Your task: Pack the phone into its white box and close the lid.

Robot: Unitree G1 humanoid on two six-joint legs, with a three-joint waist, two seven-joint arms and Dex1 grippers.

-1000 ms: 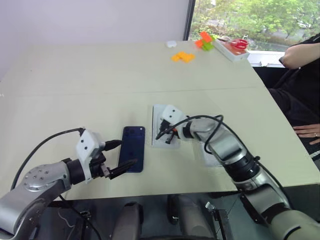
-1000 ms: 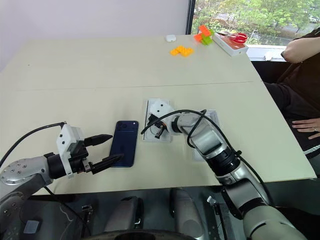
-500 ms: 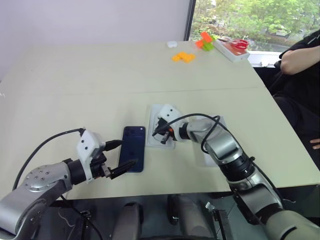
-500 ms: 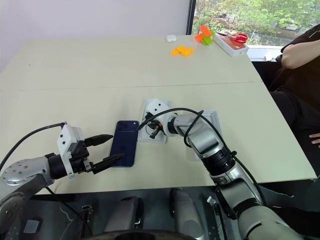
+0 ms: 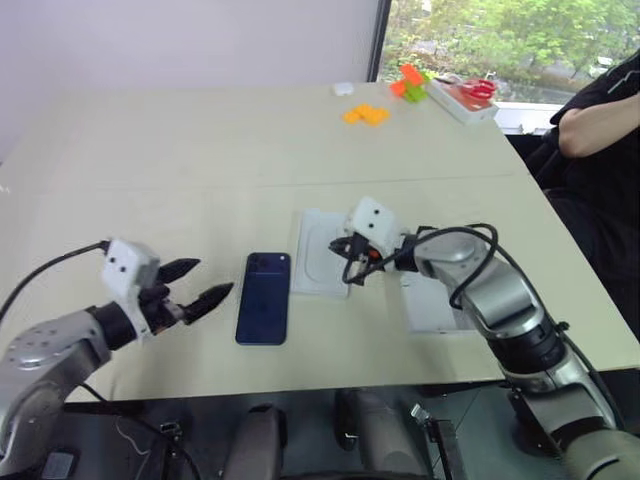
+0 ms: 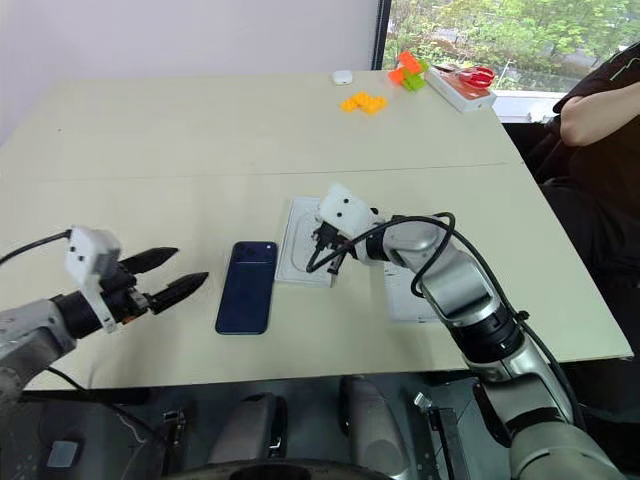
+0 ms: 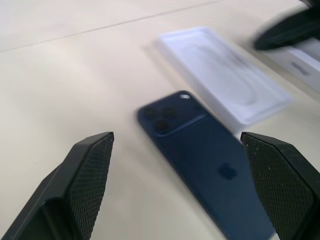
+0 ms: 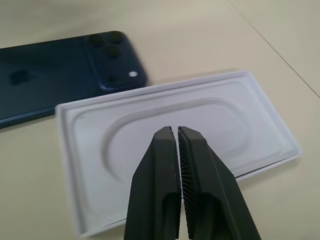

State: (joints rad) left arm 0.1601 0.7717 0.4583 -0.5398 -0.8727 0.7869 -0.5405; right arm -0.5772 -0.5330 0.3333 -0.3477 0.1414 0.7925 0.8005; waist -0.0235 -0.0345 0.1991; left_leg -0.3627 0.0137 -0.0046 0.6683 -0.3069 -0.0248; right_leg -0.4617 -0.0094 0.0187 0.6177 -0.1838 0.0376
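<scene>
A raised rim [image 7: 199, 80] about as big as the phone runs along the edge of the white insert, so the dark navy phone [image 5: 264, 298] will settle flat inside when the robot lowers it.
The dark navy phone [image 5: 264, 297] lies back up on the table, camera bump at its far end. My left gripper [image 5: 213, 277] hovers open to its left, clear of it, and the left wrist view shows the phone [image 7: 200, 155] ahead between the two fingers. Just right of the phone lies a flat white insert with an oval recess [image 5: 320, 265]. My right gripper [image 5: 348, 268] is shut on nothing, just above the insert's right edge [image 8: 250, 125]. A white rectangular tray piece [image 5: 435, 300] lies partly under my right forearm; I cannot tell whether it is the white box or the lid.
Orange blocks [image 5: 365, 113], green and orange blocks [image 5: 410, 80], a white box with red items [image 5: 465, 97] and a small white object [image 5: 343, 88] sit at the far edge. A person's arm [image 5: 600, 120] rests at the right side of the table.
My left gripper drew back to the left, away from the phone's near end. My right gripper lifted off the insert and pulled back to the right. The person's arm shifted.
</scene>
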